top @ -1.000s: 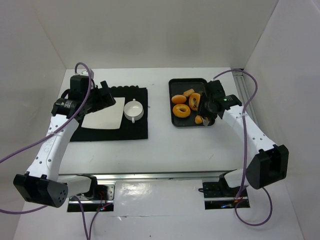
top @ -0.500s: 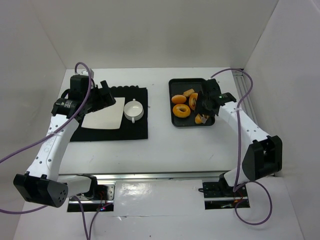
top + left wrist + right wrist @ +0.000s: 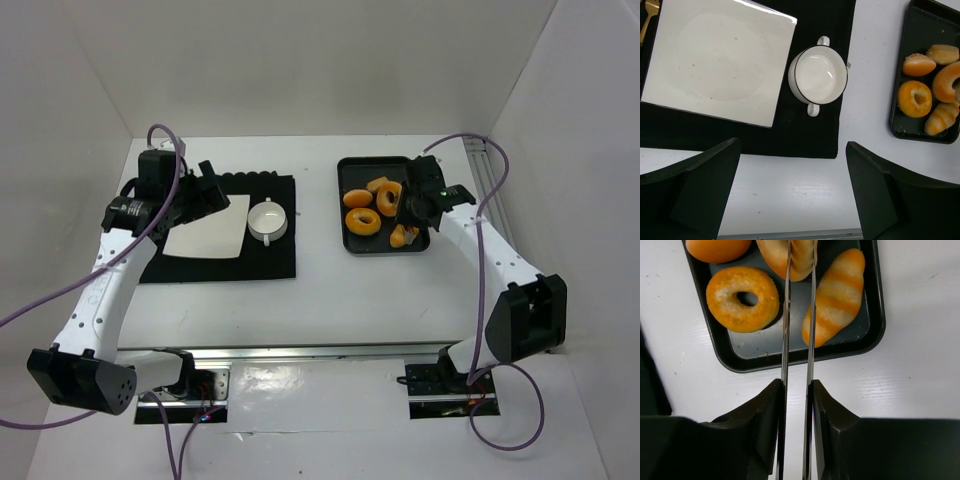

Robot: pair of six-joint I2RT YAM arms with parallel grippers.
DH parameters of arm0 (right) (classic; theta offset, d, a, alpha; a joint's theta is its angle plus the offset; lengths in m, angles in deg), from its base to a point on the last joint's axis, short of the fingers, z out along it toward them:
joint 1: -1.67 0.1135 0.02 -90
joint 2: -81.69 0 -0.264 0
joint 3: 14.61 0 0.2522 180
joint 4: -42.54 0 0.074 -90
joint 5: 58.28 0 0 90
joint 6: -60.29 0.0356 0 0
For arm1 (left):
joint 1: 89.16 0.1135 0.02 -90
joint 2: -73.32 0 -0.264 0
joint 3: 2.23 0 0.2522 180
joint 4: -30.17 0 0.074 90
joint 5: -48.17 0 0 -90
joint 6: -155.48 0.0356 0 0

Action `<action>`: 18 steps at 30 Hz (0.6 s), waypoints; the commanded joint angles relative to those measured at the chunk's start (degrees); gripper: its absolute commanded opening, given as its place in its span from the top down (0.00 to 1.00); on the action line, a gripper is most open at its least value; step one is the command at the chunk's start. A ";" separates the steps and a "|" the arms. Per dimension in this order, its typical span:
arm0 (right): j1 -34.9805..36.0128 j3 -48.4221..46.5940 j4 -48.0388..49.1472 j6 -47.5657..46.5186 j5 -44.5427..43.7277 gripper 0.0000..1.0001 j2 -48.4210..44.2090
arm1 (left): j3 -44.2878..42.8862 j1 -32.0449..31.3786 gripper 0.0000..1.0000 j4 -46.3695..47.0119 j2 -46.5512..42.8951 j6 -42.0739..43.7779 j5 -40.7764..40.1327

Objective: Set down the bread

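Note:
My right gripper should continue to go to the plate's middle point(image 3: 210, 230) and let go there, because the tongs are shut on the pale bread's edge point(image 3: 800, 269) and the white square plate is empty.
A black tray point(image 3: 350, 165) at the right holds several orange breads: a ring point(image 3: 363, 221), a round bun point(image 3: 357, 198) and a striped roll point(image 3: 404, 236). My right gripper point(image 3: 408, 208) hovers over the tray's right side. In the right wrist view it point(image 3: 796, 390) is shut on thin metal tongs point(image 3: 786, 340), whose blades reach over the tray rim point(image 3: 790, 360) and flank a pale bread point(image 3: 800, 260) between the ring point(image 3: 742, 299) and the striped roll point(image 3: 835, 297). My left gripper point(image 3: 215, 190) is open and empty above the white square plate point(image 3: 210, 228).
The plate point(image 3: 715, 60) and a white two-handled bowl point(image 3: 818, 75) sit on a black mat point(image 3: 270, 260) at the left. A gold fork point(image 3: 650, 12) lies beside the plate. The tray's edge point(image 3: 900, 130) shows in the left wrist view. White walls enclose the table.
My right gripper has shifted slightly farther over the tray and its arm has straightened. The left arm has not moved.

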 commanded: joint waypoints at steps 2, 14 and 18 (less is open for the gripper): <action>0.85 -6.31 -3.30 -1.16 -1.46 0.77 -5.43 | -2.10 1.75 0.00 0.41 -1.38 1.38 -0.55; 26.04 -25.26 2.28 -0.45 3.45 0.77 9.99 | -7.46 15.18 0.00 -7.59 -1.37 2.00 -4.43; 31.50 -32.05 5.20 -2.03 6.88 0.75 18.01 | -8.70 16.95 0.00 -8.30 -2.52 0.16 -3.90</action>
